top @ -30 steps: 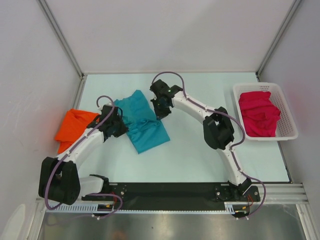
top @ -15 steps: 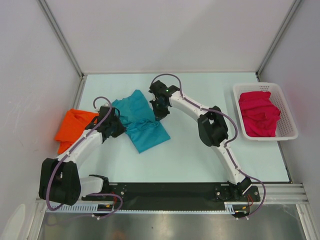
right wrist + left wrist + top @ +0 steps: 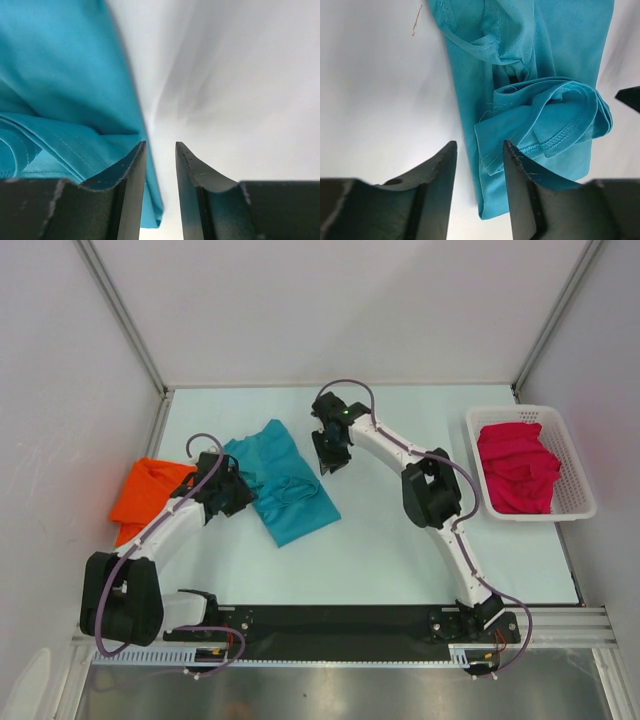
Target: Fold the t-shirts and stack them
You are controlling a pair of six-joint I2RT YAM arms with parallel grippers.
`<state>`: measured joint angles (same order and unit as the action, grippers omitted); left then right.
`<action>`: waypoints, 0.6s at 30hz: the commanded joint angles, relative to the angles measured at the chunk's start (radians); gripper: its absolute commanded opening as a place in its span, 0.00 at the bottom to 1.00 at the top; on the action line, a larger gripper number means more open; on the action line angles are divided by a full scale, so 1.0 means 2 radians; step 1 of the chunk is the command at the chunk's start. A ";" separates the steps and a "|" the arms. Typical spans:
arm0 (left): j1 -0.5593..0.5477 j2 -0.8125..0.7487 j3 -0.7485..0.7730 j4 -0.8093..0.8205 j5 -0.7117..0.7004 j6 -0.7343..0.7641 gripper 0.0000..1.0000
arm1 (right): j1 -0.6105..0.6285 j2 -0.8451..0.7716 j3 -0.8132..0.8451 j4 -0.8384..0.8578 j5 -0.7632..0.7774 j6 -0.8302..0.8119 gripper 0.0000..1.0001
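The teal t-shirt's upper layer [image 3: 290,489] is bunched short of the t-shirt's near edge, so next my right gripper returns, grabs the upper layer's corner [image 3: 317,487] and pulls it flat.
The teal t-shirt [image 3: 290,495] lies crumpled and partly folded on the table, left of centre. My left gripper [image 3: 238,492] is at its left edge, jaws open. In the left wrist view [image 3: 479,145] the shirt's folded hem [image 3: 555,60] lies under and between the fingers. My right gripper [image 3: 329,462] is just off the shirt's far right edge. In the right wrist view [image 3: 160,145] its jaws stand a little apart over bare table, with the teal cloth [image 3: 60,75] beside the left finger. The orange t-shirt [image 3: 145,495] lies bunched at the far left. The magenta t-shirt [image 3: 518,468] lies in the basket.
The white slotted basket [image 3: 578,465] stands at the right edge of the table. White walls close in the left, back and right sides. A black rail [image 3: 340,620] with the arm bases runs along the near edge.
My right gripper has moved a little to the right, off the teal shirt's edge. The left gripper has barely moved.
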<state>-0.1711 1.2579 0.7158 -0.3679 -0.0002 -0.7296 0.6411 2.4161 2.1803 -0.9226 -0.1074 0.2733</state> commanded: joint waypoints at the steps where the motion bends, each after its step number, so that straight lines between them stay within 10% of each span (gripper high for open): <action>1: 0.004 -0.012 0.006 -0.003 -0.005 0.006 0.50 | -0.010 -0.034 0.036 -0.013 0.018 -0.012 0.36; 18: 0.005 -0.085 -0.053 -0.002 0.026 0.005 0.51 | 0.053 -0.193 -0.239 0.085 0.028 0.047 0.34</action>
<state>-0.1703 1.1366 0.6411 -0.3840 0.0227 -0.7315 0.7216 2.0415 1.8107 -0.8295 -0.0437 0.3191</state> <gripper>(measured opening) 0.515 0.348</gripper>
